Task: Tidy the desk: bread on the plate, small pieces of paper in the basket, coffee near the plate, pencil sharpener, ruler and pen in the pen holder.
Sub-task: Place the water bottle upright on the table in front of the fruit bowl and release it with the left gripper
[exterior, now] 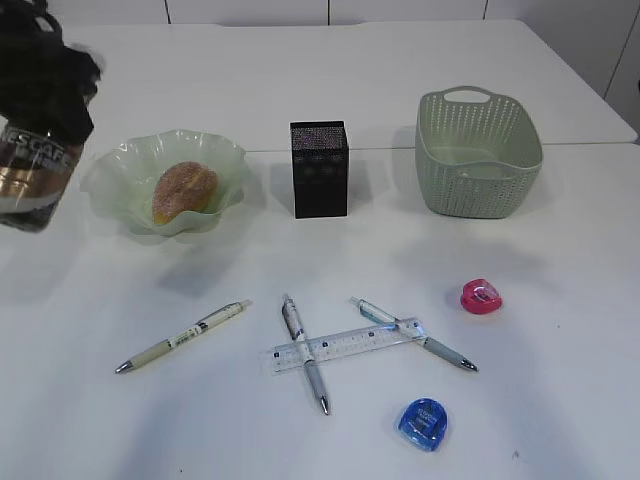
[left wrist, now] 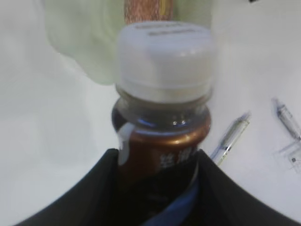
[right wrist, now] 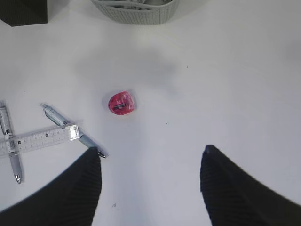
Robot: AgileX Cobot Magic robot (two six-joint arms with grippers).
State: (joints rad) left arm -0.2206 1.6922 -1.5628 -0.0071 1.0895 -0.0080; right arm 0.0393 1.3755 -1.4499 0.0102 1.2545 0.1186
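The coffee bottle is tilted in my left gripper with its cap [left wrist: 165, 61] toward the plate. Next, I turn the bottle upright and lower it next to the plate [exterior: 122, 280].
My left gripper [exterior: 50, 108] is shut on the brown coffee bottle [exterior: 35, 170], held in the air at the far left beside the plate. In the left wrist view its white cap [left wrist: 164, 56] points toward the ruffled green plate [left wrist: 84, 42]. The sugared bread [exterior: 185, 190] lies in the plate [exterior: 115, 170]. My right gripper [right wrist: 151, 149] hangs open over bare desk, short of the pink pencil sharpener [right wrist: 122, 102]. The clear ruler [exterior: 345, 345] lies across two pens [exterior: 305, 352] [exterior: 415, 333]. A third pen [exterior: 180, 337] lies to the left. The small pieces of paper are out of view.
The black mesh pen holder [exterior: 319, 168] stands at centre back. The sage-green basket [exterior: 478, 150] sits back right. A blue pencil sharpener [exterior: 422, 423] lies near the front edge. The pink sharpener [exterior: 481, 296] sits to the right of the pens.
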